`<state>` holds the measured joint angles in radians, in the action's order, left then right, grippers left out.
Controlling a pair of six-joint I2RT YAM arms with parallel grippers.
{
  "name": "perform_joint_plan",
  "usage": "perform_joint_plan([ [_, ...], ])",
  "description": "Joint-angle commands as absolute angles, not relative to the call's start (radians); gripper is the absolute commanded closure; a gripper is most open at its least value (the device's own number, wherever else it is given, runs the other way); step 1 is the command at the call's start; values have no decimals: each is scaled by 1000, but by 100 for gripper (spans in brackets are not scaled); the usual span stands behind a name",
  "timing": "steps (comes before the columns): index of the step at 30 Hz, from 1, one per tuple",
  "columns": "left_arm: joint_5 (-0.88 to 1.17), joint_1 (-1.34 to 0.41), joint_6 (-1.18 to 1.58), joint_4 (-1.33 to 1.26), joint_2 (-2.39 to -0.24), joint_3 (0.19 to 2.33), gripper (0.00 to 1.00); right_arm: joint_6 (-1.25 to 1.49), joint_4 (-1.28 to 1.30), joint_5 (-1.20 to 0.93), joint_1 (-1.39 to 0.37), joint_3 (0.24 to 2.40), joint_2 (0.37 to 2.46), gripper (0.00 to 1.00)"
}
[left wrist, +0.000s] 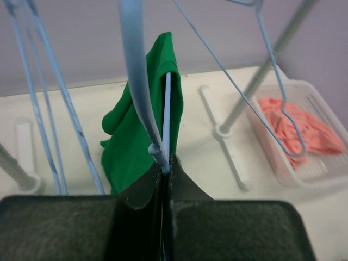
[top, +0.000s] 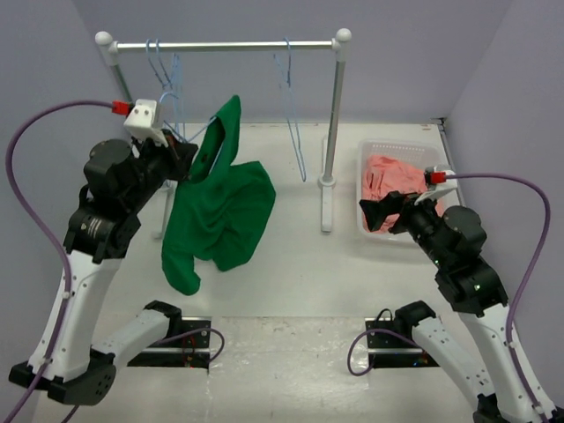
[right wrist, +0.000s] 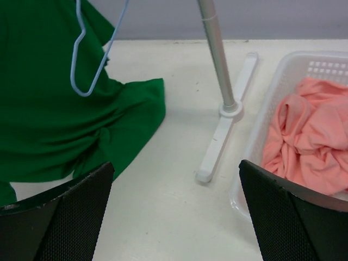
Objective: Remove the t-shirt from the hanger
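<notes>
The dark green t-shirt [top: 220, 207] hangs loosely over the thin wire hanger [top: 203, 129]. The t-shirt will slip off and drop limp when I pull it.
The dark green t-shirt [top: 220, 207] hangs draped over a light blue wire hanger [top: 201, 130], its lower part reaching down toward the table. My left gripper [top: 182, 152] is shut on the hanger. In the left wrist view the jaws are pressed together on the hanger wire [left wrist: 166, 114] at the gripper [left wrist: 165, 166], with the t-shirt [left wrist: 136, 130] hanging beyond. My right gripper [top: 386, 211] is open and empty, to the right of the t-shirt by the basket. In the right wrist view the gripper [right wrist: 176, 212] faces bare table, with the t-shirt [right wrist: 49, 119] at the left.
A white clothes rail [top: 220, 44] stands at the back with empty blue hangers [top: 291, 97] on it; its right post [top: 333, 123] and foot stand between shirt and basket. A white basket [top: 370, 154] at the right holds a salmon-pink garment [top: 392, 176].
</notes>
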<state>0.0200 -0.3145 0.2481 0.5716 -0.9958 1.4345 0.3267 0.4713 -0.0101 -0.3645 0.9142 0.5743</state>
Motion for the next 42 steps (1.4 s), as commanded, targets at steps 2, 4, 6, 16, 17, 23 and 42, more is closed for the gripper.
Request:
perform_joint_plan([
  [2,392,-313,307,575,-841,1319,100,181,433,-361,-367,954,658,1],
  [4,541,-313,256,705,-830,1347,100,154,446,-441,-368,971,693,1],
  [6,578,-313,206,776,-822,1373,100,135,449,-560,-373,977,698,1],
  [16,817,-313,132,825,-730,1275,100,46,411,-729,-417,929,679,1],
  [17,824,-313,127,816,-727,1272,100,37,411,-738,-419,936,693,1],
  [23,930,-313,103,756,-710,1233,100,-81,379,-772,-439,974,813,1],
  [42,878,-313,92,745,-684,1223,100,104,51,-483,-465,880,856,100],
])
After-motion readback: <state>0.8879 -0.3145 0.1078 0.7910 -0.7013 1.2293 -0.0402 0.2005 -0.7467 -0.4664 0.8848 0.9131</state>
